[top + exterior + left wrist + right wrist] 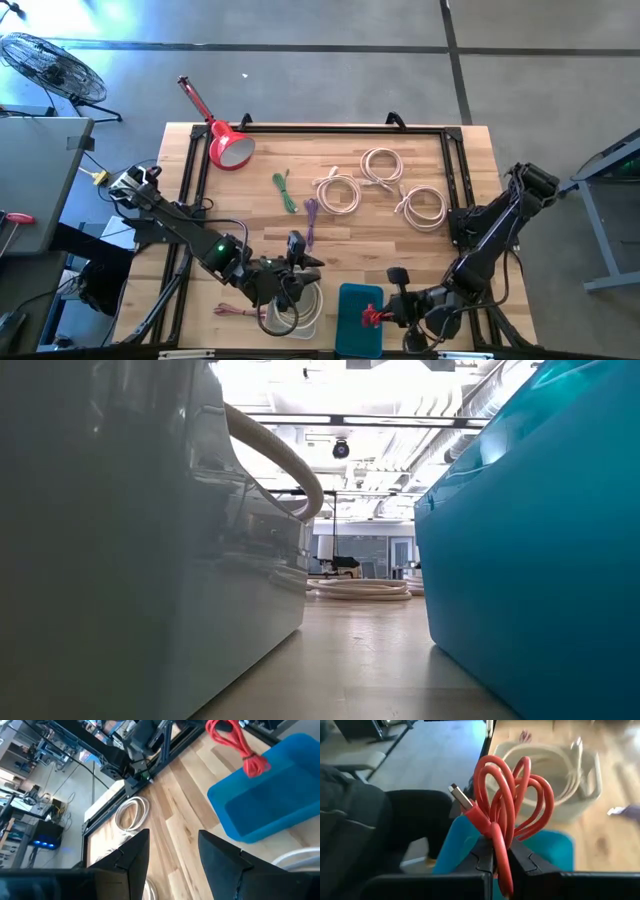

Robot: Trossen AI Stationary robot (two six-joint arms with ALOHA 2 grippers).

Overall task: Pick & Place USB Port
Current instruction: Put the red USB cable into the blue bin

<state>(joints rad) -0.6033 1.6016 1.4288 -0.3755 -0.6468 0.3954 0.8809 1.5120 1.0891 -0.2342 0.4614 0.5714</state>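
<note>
The red cable is clear above the blue bin's rim, so the robot's right gripper keeps going inward and lets go once the cable's loops are over the bin's empty bottom.
A red USB cable, bundled into loops, is in my right gripper, which is shut on it above the blue bin at the table's near edge. Its metal plug sticks out beside the loops. The left wrist view shows the same red cable over the blue bin. My left gripper is open with nothing between its fingers; it hovers over the white bin, which holds a white cable. That white cable loops over the bin's rim. My right gripper pinches the red cable's bundled middle between its two fingers. The loops and the plug stand out beyond the fingertips, and a short strand runs back between the fingers. The cable is lifted clear above the blue bin.
Three white coiled cables lie mid-table, with a green cable and a purple one beside them. A pink-red cable lies left of the white bin. A red lamp stands at the far left.
</note>
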